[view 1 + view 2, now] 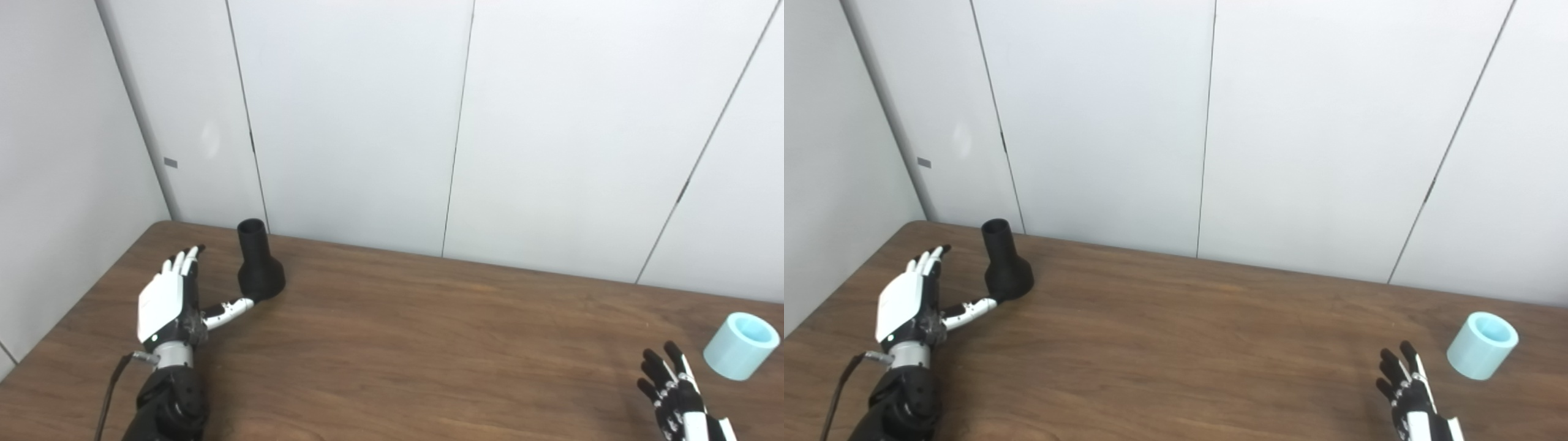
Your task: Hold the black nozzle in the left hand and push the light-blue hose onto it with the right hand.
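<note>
My right gripper still needs to grasp the light-blue hose (740,346) before pushing it onto the black nozzle (260,260), where it will slide down and stop at the flare because the nozzle flares below its narrow neck.
The black nozzle (259,263) stands upright on its flared base at the table's back left, narrow end up. My left hand (171,297) is just left of it, open, fingers pointing up and away, the thumb stretched out so its tip reaches the nozzle's base. The light-blue hose (741,345), a short wide tube, stands upright on the table at the far right with its opening facing up. My right hand (674,395) is low at the bottom right, a little left of the hose and apart from it, open with fingers spread.
The brown wooden table (429,343) runs up to white wall panels (367,122) at the back and left. The nozzle stands close to the back wall. A cable (113,386) hangs beside my left forearm.
</note>
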